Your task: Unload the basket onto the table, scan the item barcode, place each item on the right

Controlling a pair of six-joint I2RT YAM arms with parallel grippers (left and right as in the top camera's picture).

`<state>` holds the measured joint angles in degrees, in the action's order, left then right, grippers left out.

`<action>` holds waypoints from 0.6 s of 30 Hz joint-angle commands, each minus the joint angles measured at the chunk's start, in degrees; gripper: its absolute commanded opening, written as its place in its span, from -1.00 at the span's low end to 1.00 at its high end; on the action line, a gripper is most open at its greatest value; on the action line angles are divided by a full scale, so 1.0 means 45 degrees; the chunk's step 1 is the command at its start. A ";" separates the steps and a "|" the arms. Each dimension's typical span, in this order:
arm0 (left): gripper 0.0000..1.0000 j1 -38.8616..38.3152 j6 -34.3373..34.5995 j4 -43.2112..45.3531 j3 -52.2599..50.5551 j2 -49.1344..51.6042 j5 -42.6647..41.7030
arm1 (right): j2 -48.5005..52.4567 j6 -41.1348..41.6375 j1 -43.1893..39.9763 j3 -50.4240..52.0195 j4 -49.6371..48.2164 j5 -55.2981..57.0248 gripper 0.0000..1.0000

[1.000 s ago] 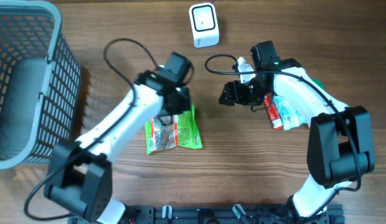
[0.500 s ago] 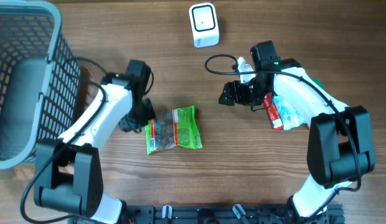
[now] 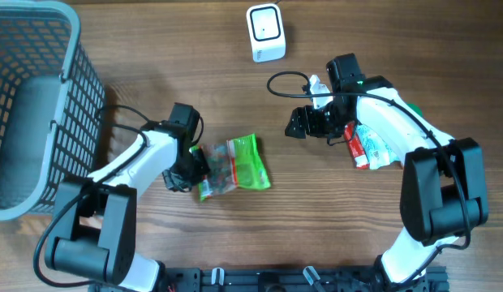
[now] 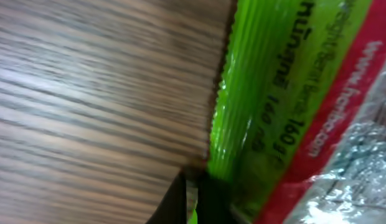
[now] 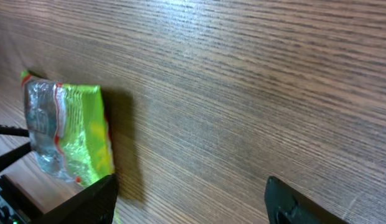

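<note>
My left gripper should bring the packet closer (image 3: 274,154) so that my right gripper can take it, because the packet's free green end (image 3: 251,163) is well short of my open right gripper.
The item is a green snack packet (image 3: 235,166) with a red stripe and a clear window, lying tilted on the wooden table. My left gripper (image 3: 185,174) is shut, its tips closed on the packet's left end. It holds the packet by its left edge. The left wrist view shows the green packet (image 4: 286,93) filling the right half, right up against the gripper (image 4: 193,199). The white barcode scanner (image 3: 265,32) stands at the back centre. Right of centre, my right gripper (image 3: 296,126) hovers open with nothing in it. From its wrist camera the packet (image 5: 68,134) lies close by at the left edge, just past the left finger.
A grey wire basket (image 3: 32,105) fills the left side of the table. More packets (image 3: 369,146), red, white and green, lie under the right arm. A black cable (image 3: 284,77) loops near the scanner.
The left arm swung left off the packet, then came back in low against its left end. The packet has turned and slid to the right. The right arm stayed put.
</note>
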<state>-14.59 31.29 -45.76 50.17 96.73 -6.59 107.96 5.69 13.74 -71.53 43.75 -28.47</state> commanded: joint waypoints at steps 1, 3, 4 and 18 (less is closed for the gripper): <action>-0.92 -0.0724 0.0544 0.0641 -0.0296 0.0029 -0.0763 | -0.0325 -0.0267 0.0073 -0.0243 0.0121 -0.0471 0.54; -0.92 -0.1025 0.0525 0.0976 -0.0291 0.0029 -0.0729 | -0.0325 -0.0277 0.0073 -0.0243 0.0209 -0.0559 0.54; -0.92 -0.1166 0.0534 0.1151 -0.0291 0.0029 -0.0330 | -0.0325 -0.0364 0.0073 -0.0243 0.0253 -0.0563 0.54; -0.92 -0.0947 -0.0670 0.0257 0.1622 -0.0141 0.1457 | -0.0316 -0.1928 0.0073 0.0996 -0.1054 -0.3157 0.44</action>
<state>-19.33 30.39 -43.09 52.34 96.64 -4.69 107.96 -0.58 13.74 -69.54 40.32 -37.06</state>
